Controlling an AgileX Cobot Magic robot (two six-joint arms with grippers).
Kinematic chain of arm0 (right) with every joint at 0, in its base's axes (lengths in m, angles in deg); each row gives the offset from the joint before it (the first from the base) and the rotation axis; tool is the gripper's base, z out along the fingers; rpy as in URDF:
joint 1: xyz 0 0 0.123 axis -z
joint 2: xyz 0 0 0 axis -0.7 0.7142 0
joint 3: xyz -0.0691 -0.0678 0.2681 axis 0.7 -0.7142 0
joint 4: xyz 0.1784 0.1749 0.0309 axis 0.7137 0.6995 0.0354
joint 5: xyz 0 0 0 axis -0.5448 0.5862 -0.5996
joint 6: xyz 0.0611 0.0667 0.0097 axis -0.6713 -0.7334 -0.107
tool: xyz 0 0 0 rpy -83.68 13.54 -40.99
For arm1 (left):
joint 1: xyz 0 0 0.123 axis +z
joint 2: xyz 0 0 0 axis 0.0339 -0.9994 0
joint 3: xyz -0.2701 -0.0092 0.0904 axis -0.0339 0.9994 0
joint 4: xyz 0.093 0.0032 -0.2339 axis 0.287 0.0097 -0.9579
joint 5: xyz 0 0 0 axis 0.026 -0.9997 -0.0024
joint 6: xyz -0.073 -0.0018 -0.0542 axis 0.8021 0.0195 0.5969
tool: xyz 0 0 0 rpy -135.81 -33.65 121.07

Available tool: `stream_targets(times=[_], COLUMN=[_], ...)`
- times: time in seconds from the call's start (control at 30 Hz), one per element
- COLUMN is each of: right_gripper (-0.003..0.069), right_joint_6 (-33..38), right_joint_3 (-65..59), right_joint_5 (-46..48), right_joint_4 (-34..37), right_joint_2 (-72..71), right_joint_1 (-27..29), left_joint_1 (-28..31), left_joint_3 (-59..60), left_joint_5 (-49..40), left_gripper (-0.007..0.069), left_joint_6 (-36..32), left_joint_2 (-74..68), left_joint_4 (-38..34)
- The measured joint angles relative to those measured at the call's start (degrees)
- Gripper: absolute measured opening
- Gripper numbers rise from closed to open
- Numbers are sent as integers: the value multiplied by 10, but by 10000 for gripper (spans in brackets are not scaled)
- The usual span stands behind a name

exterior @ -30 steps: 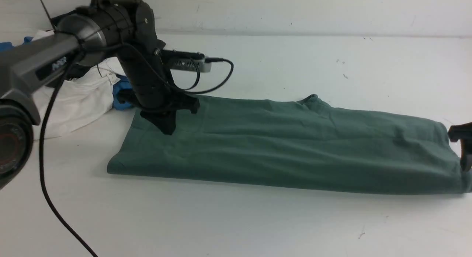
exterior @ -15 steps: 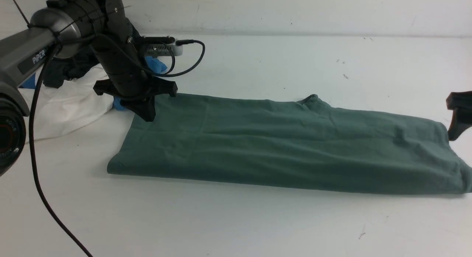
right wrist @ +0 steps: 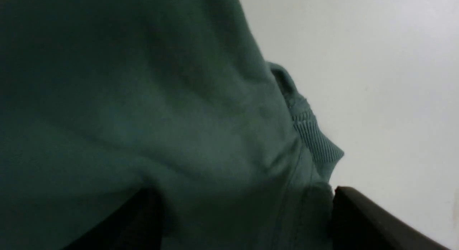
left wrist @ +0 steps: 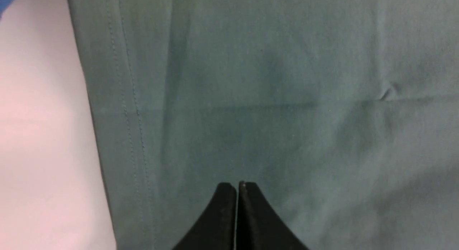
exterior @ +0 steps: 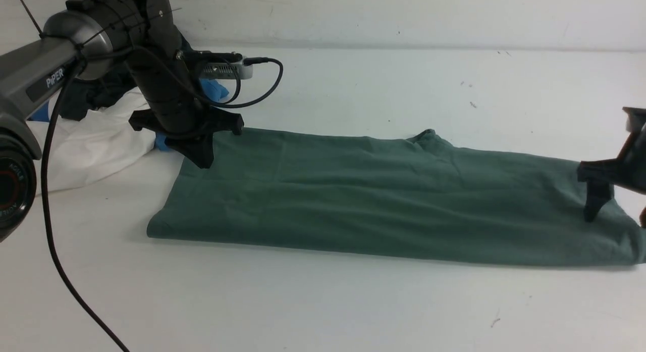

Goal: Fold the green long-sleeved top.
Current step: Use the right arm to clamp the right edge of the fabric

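The green top's other end (exterior: 184, 209) is lying loose under my empty left gripper, so I expect the green top to slide along when I lift its right end.
The green long-sleeved top (exterior: 383, 200) lies flat on the white table, folded into a long strip from left to right. Its logo and label are hidden. My left gripper (exterior: 202, 159) is shut and empty, just above the top's far left corner. In the left wrist view its closed tips (left wrist: 236, 187) hang over plain green cloth (left wrist: 272, 99) beside the stitched hem. My right gripper (exterior: 616, 218) is open at the top's right end, one fingertip (exterior: 589, 214) down on the cloth. In the right wrist view (right wrist: 244, 221) green cloth (right wrist: 172, 128) fills the gap between its fingers, near a ribbed edge (right wrist: 315, 142).
A white garment (exterior: 101, 140), a blue one (exterior: 213, 89) and a dark grey one (exterior: 98, 94) are heaped at the far left behind the left arm. A black cable (exterior: 55, 261) hangs from that arm across the front left. The back wall (exterior: 404, 13) is close.
My left gripper moved back and left a little, near the cloth's corner, then stayed. My right gripper came in from the right edge and down onto the top's right end.
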Motion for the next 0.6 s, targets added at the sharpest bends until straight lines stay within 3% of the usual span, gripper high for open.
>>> stream_targets(times=[0.33, 0.43, 0.47, 0.53, 0.6], right_gripper=[557, 360, 342, 127, 68], right_joint_6=[5, 30, 31, 43, 32], right_joint_3=[7, 8, 8, 9, 9], right_joint_5=[-9, -6, -5, 2, 10], right_joint_4=[37, 50, 50, 52, 47], right_joint_2=[29, 30, 30, 32, 29], right_joint_1=[15, 16, 16, 16, 23], left_joint_1=[0, 0, 0, 0, 1], left_joint_3=[0, 0, 0, 0, 0], left_joint_5=[0, 0, 0, 0, 0], left_gripper=[-4, -4, -4, -4, -4], left_joint_6=[-10, -16, -16, -18, -18], left_joint_2=[0, 0, 0, 0, 3], left_joint_4=[-6, -22, -23, -25, -20])
